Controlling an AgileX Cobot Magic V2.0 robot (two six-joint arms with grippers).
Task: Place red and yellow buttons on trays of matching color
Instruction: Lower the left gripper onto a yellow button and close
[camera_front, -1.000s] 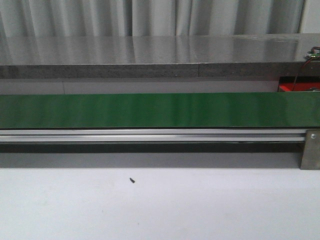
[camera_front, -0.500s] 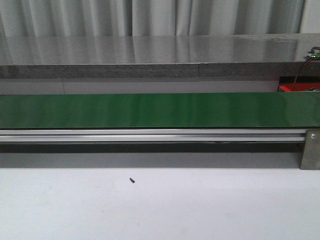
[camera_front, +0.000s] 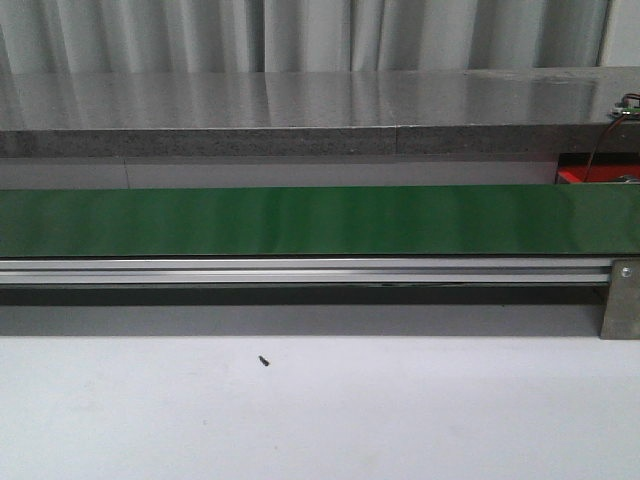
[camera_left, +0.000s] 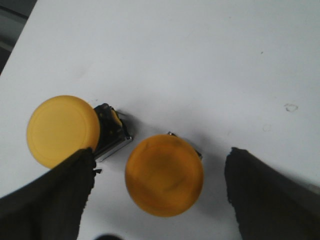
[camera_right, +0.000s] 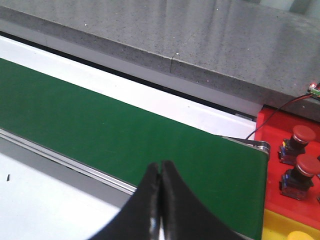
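Note:
I expect the darker yellow button (camera_left: 164, 175) to stay upright and ride along when I put it on the green conveyor belt (camera_front: 320, 221), because the belt runs on toward the red tray.
In the left wrist view two yellow buttons stand on the white table. The darker yellow button (camera_left: 164, 174) sits between the fingers of my open left gripper (camera_left: 161, 192), untouched by them. A paler yellow button (camera_left: 62, 130) lies beside it, just outside one finger (camera_left: 55, 195). My right gripper (camera_right: 161, 170) is shut and empty, hanging over the green conveyor belt (camera_right: 115, 125). Two red buttons (camera_right: 301, 139) (camera_right: 303, 172) stand on the red tray (camera_right: 290, 200) at the belt's end, and a yellow tray (camera_right: 280, 229) with a yellow button (camera_right: 300, 235) lies next to it. Neither gripper shows in the front view.
The green belt (camera_front: 300, 220) runs across the front view above an aluminium rail (camera_front: 300, 270). A grey stone ledge (camera_front: 300, 140) stands behind it. A small black speck (camera_front: 264, 361) lies on the white table. A wire (camera_right: 272, 117) runs over the red tray's corner.

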